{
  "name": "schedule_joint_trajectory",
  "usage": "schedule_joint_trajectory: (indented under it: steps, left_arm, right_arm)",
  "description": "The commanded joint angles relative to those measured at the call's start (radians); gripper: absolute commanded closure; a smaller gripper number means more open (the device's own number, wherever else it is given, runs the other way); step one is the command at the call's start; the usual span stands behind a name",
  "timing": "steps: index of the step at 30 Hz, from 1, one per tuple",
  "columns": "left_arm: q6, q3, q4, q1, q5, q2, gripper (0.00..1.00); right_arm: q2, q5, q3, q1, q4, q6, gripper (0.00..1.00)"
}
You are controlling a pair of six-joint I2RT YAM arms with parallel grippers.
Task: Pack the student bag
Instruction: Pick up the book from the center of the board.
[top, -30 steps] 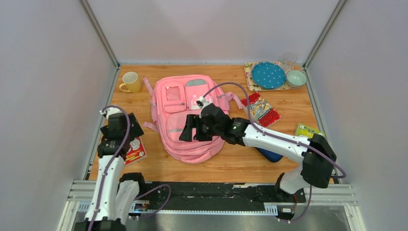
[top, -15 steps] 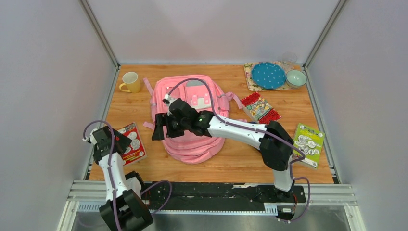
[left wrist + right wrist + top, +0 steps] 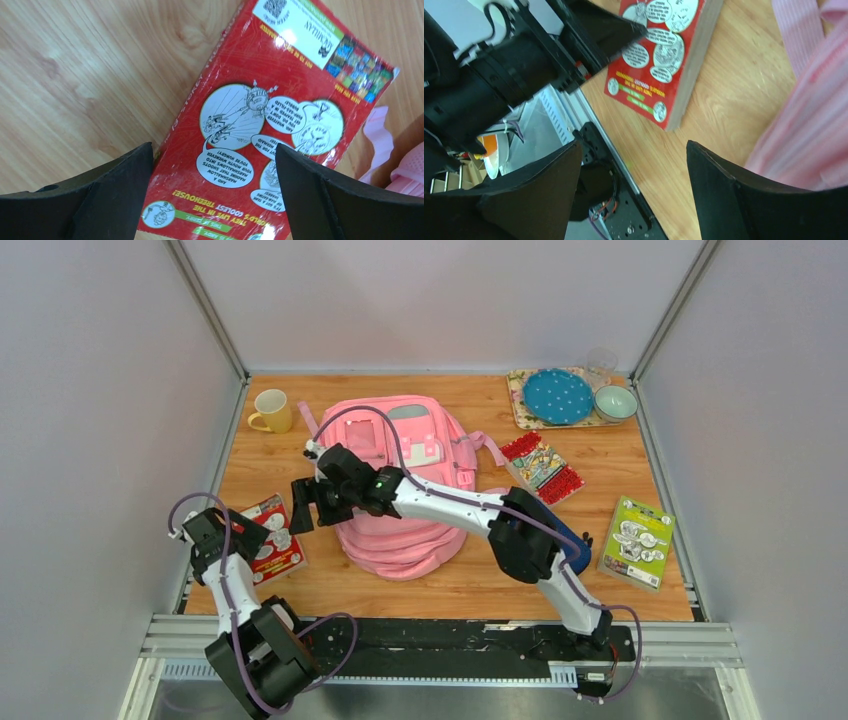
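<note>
I expect the book's lower pages (image 3: 683, 107) to fall open when I lift the side of the book toward my right gripper, because the red book's page edges (image 3: 696, 65) are on that side.
The student bag (image 3: 410, 455) is a large pink backpack lying flat mid-table. My right arm reaches across it, and my right gripper (image 3: 303, 508) hangs open just past its left edge. In the right wrist view the right gripper (image 3: 633, 146) is over bare wood with nothing between its fingers; the bag's pink fabric (image 3: 809, 125) is at the right and a red book (image 3: 659, 50) lies ahead. My left gripper (image 3: 243, 533) is open above that red book (image 3: 278, 552). In the left wrist view the left gripper (image 3: 214, 147) has one finger at the left edge of the book's cover (image 3: 260, 115) and the other over the cover.
A yellow mug (image 3: 272, 410) stands at the back left. At the back right, a tray (image 3: 520, 400) holds a blue plate (image 3: 557, 397), a bowl (image 3: 615, 402) and a glass (image 3: 600, 362). A red patterned book (image 3: 540, 468), a green book (image 3: 637, 540) and a navy pouch (image 3: 570, 540) lie on the right.
My right gripper has swept left over the bag to beyond its left edge. My left gripper came down and back to the red book, then held still.
</note>
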Motion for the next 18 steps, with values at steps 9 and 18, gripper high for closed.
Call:
schedule_joint_trajectory:
  steps: [9,18]
  left_arm:
    - [0.012,-0.082,0.068,0.014,0.123,-0.036,0.04]
    - [-0.004,-0.107,0.077,0.014,0.215,-0.042,0.13]
  right_arm:
    - [0.271,0.04,0.256,0.008,-0.019,0.034,0.21]
    - [0.367,-0.073,0.301,0.006,0.021,0.091,0.29]
